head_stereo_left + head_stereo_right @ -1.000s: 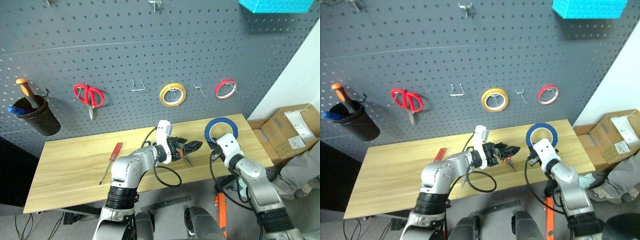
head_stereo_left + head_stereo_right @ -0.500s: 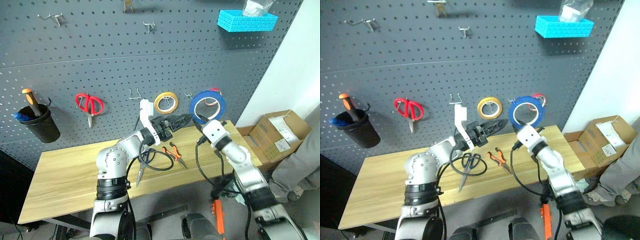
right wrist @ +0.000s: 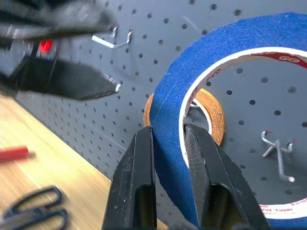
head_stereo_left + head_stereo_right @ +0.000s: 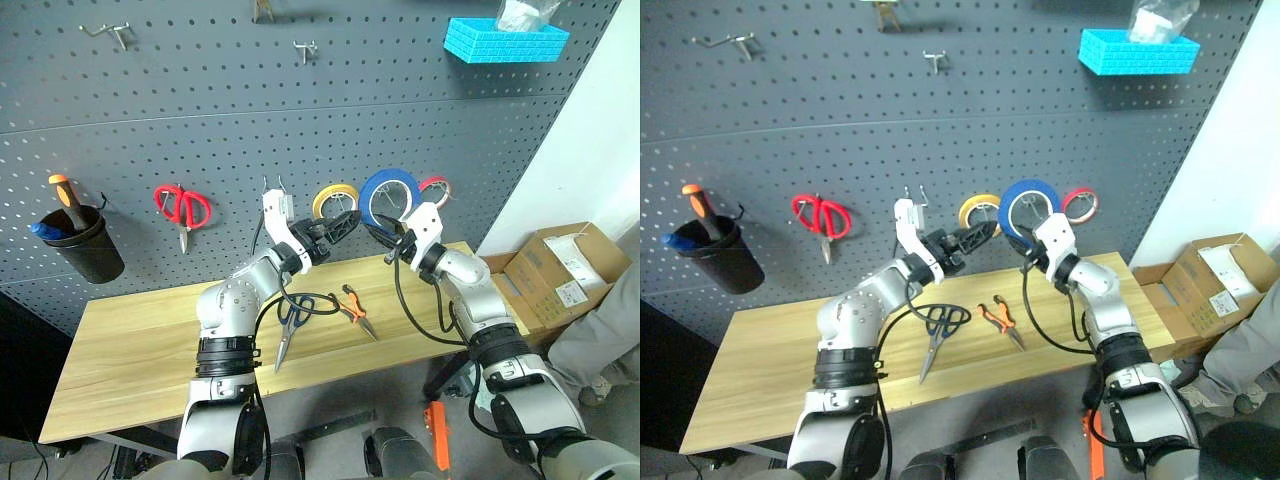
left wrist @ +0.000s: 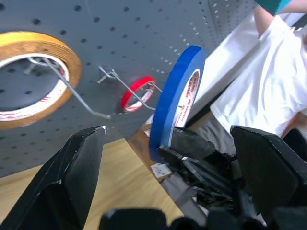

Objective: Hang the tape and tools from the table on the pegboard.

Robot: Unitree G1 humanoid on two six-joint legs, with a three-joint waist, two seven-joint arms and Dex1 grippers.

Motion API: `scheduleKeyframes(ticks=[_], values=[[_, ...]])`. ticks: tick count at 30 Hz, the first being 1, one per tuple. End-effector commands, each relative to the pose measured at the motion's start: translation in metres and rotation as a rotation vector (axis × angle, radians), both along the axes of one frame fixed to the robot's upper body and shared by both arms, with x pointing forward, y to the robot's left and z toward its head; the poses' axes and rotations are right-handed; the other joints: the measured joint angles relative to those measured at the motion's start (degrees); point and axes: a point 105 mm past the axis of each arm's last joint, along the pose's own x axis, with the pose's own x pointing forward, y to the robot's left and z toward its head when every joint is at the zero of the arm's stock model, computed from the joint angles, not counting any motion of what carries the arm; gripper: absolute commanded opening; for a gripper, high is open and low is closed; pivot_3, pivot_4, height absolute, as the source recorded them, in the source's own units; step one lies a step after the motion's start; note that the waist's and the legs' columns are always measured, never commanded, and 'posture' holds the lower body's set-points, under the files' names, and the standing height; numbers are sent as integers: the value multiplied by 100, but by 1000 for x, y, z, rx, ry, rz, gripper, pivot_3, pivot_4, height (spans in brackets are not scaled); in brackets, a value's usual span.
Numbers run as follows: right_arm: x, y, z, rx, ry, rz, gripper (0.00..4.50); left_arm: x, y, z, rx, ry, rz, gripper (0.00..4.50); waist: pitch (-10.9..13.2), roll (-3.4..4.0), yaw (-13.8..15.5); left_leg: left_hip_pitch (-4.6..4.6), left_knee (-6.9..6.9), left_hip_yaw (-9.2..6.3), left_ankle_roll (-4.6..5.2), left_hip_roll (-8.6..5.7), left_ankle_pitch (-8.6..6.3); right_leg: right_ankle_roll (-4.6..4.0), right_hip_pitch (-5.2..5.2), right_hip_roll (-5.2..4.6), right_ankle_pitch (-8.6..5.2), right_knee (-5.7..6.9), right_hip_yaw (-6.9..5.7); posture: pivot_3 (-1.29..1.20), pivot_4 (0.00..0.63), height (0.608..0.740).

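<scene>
The blue tape's open hole [image 4: 391,197] faces the empty hook [image 3: 279,155], so my right gripper should keep carrying the tape toward the pegboard until the hook pokes through, then release.
My right gripper [image 3: 168,132] is shut on the lower rim of the blue tape [image 4: 390,195], holding the roll upright close to the pegboard [image 4: 300,120]. The roll hangs in front of an empty hook [image 3: 278,153] between the yellow and red rolls. My left gripper [image 4: 352,220] is open and holds nothing; it points at the tape from just beside it, level with the yellow roll. On the table [image 4: 130,340] lie the dark blue scissors [image 4: 290,320] and the orange-and-black pliers [image 4: 352,308].
On the pegboard hang a yellow roll [image 4: 335,200], a red roll [image 4: 437,190], red scissors [image 4: 182,208], a black cup [image 4: 85,250] and a blue basket [image 4: 505,40]. An empty hook [image 4: 272,185] sits left of the yellow roll. Cardboard boxes [image 4: 560,275] and a person [image 4: 610,330] are at the right.
Both arms rose from table height toward the pegboard. The right gripper carried the blue tape up and left, in front of the hooks. The camera tilted up.
</scene>
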Motion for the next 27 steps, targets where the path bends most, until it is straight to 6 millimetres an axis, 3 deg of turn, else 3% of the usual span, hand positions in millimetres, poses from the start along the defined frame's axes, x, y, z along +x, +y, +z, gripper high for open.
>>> scheduleKeyframes(ticks=[1, 18, 27], values=[[8, -7, 21, 44, -9, 13, 536, 6, 4, 19, -5, -65, 17, 4500, 0, 1, 1, 0, 1, 1, 0, 0, 0, 1, 0, 0, 1, 0, 1, 37, 0, 740], [38, -22, -4, 4, 212, -79, 536, -3, -14, 14, 16, -59, -49, 4500, -2, 3, -21, 2, 1, 5, 0, -1, 0, 4, 0, 0, 5, 4, 8, 45, 0, 740], [39, -34, -23, -21, 239, -175, 3512, -6, -10, 8, 46, -62, -43, 4500, -6, 4, -16, 3, 2, 8, 0, -2, 0, 4, 0, 0, 5, 5, 13, 49, 4, 740]])
